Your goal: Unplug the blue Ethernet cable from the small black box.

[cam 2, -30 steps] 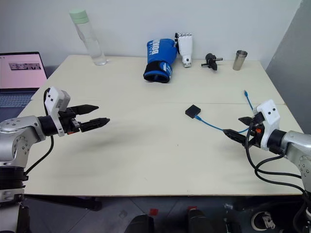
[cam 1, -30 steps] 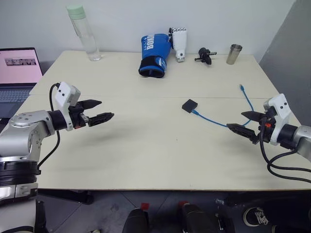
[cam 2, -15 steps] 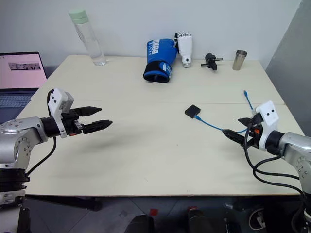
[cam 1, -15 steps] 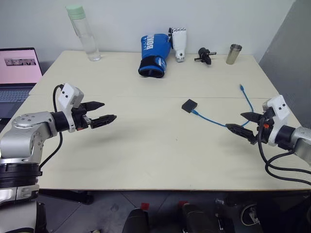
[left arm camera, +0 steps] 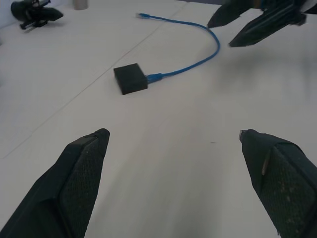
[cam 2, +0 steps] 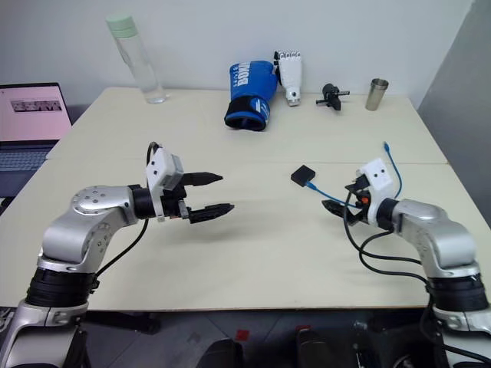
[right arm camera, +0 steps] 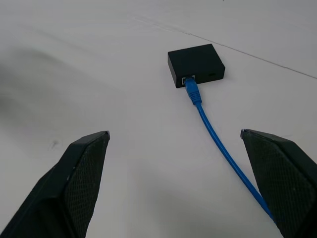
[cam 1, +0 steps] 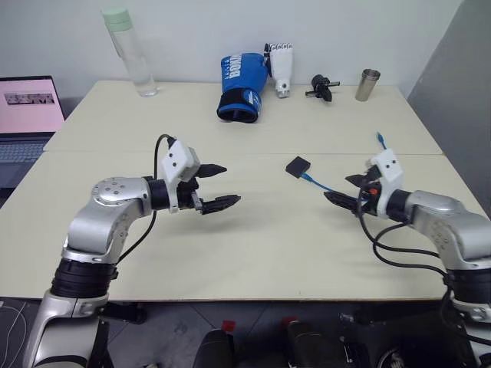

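The small black box (cam 1: 298, 167) will come up with the cable when I lift the cable, because the blue plug (right arm camera: 191, 86) sits deep in its port.
The small black box (cam 1: 298, 165) lies flat on the table right of centre. The blue Ethernet cable (cam 1: 318, 184) is plugged into the side of the box (right arm camera: 196, 64) that faces my right gripper. From there the cable (right arm camera: 208, 124) runs along the table, passes under the right gripper (cam 1: 337, 188) and curves away to a loose plug at the far right. The right gripper is open and empty, hovering a short way from the box with the cable on the table below. My left gripper (cam 1: 229, 184) is open and empty, left of the box and pointing at it (left arm camera: 130, 79).
Along the far edge stand a clear water bottle (cam 1: 130, 50), a blue boxing glove (cam 1: 242, 86), a white robotic hand (cam 1: 281, 69), a black gadget (cam 1: 321, 87) and a metal cup (cam 1: 369, 84). A laptop (cam 1: 27, 115) sits off the table's left side.
Both arms have swung in toward the table's middle. The left gripper moved right toward the box, and the right gripper moved left along the cable. Both stayed open.
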You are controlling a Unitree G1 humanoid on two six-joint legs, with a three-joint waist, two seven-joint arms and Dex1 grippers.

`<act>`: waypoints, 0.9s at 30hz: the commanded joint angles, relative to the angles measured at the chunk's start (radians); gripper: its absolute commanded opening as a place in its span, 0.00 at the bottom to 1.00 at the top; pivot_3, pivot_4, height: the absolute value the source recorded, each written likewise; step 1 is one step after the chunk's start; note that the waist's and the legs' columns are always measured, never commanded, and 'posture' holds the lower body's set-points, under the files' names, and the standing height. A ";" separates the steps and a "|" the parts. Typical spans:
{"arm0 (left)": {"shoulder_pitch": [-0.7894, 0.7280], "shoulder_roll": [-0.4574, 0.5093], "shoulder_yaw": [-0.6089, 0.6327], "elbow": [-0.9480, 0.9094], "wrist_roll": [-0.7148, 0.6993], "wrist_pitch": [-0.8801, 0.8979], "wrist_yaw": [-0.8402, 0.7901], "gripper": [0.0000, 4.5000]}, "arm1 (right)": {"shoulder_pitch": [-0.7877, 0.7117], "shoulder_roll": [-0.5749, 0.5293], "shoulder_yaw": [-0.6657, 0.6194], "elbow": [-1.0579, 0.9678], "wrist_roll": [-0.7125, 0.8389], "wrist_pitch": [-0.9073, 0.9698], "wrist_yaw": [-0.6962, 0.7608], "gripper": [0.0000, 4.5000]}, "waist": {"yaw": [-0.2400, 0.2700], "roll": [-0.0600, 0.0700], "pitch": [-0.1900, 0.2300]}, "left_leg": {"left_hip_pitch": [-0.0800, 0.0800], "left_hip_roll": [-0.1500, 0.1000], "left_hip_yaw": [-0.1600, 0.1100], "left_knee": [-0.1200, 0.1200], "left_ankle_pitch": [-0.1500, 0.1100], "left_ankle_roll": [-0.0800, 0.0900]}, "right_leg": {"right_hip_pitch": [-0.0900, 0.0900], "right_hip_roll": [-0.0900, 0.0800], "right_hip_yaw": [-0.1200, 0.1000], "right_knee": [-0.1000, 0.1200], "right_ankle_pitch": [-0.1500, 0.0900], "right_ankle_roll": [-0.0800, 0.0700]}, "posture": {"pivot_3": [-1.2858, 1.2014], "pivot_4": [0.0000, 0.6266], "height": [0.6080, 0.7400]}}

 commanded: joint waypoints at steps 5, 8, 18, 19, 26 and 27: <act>0.029 -0.064 -0.030 -0.067 0.057 -0.052 0.092 1.00 | -0.224 0.133 0.088 0.397 -0.144 -0.235 0.046 1.00 | 0.002 0.000 0.000 | 0.000 0.000 0.000 0.000 0.000 0.000 | 0.000 0.000 0.000 0.000 0.000 0.000 | 0.52 0.24 1.00; 0.056 -0.057 -0.017 -0.087 0.052 -0.041 0.108 1.00 | -0.304 0.182 0.094 0.547 -0.182 -0.314 0.061 1.00 | 0.001 0.000 0.000 | 0.000 0.000 0.000 0.000 0.000 0.000 | 0.000 0.000 0.000 0.000 0.000 0.000 | 0.52 0.24 1.00; 0.127 -0.040 0.039 -0.172 0.027 0.014 0.160 1.00 | -0.453 0.257 0.109 0.971 -0.309 -0.567 0.133 1.00 | 0.003 0.000 0.000 | 0.000 0.000 0.000 0.000 0.000 0.000 | 0.000 -0.001 -0.001 0.000 0.000 0.000 | 0.52 0.24 1.00; 0.128 -0.038 0.044 -0.176 0.023 0.018 0.163 1.00 | -0.461 0.258 0.105 0.998 -0.316 -0.583 0.137 1.00 | 0.003 0.000 0.000 | 0.000 0.000 0.000 0.000 0.000 0.000 | 0.000 -0.002 -0.001 0.000 0.000 0.000 | 0.52 0.24 1.00; 0.133 -0.035 0.051 -0.199 0.016 0.037 0.176 1.00 | -0.510 0.269 0.082 1.131 -0.346 -0.659 0.156 0.85 | 0.000 0.000 0.000 | 0.001 0.000 0.000 -0.001 0.000 0.000 | 0.000 -0.002 -0.001 0.001 0.000 0.000 | 0.52 0.24 1.00; 0.132 -0.036 0.050 -0.202 0.015 0.040 0.178 1.00 | -0.517 0.269 0.079 1.147 -0.351 -0.668 0.154 0.79 | 0.000 0.000 0.000 | 0.000 0.000 0.000 -0.001 0.000 0.000 | 0.000 -0.002 -0.001 0.001 0.000 0.000 | 0.52 0.24 1.00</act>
